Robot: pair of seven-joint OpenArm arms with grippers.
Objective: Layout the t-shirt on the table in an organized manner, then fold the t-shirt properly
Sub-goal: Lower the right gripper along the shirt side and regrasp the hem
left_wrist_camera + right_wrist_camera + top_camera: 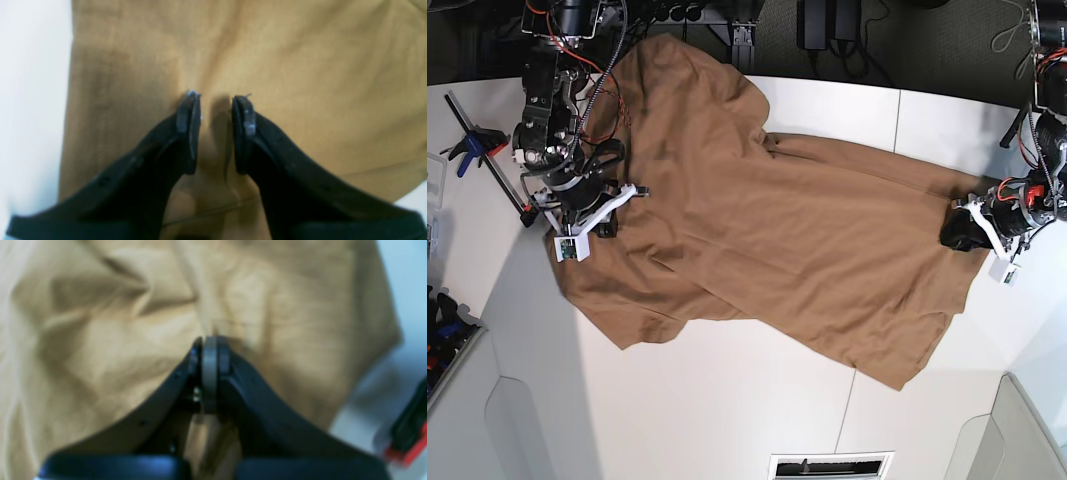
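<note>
The t-shirt (160, 300) is bunched in folds around my right gripper's closed fingers, so next my right gripper moves outward toward the t-shirt's side edge (558, 264) to smooth the cloth.
The tan-brown t-shirt (777, 230) lies spread across the white table (727, 400), wrinkled, with one end hanging over the far edge. My right gripper (617, 210) is at the shirt's left side. In the right wrist view its jaws (209, 340) are shut on a bunched fold of the t-shirt (100, 340). My left gripper (957, 232) is at the shirt's right edge. In the left wrist view its fingers (217, 100) stand a narrow gap apart with a ridge of the t-shirt (300, 66) pinched between them, near a hem. The collar tag is hidden.
A blue clamp (472, 145) and a long black bar (487, 150) lie at the table's left. A bin of tools (442, 335) stands at the left edge. A red and black object (410, 440) shows in the right wrist view. A dark seam (897, 120) crosses the table.
</note>
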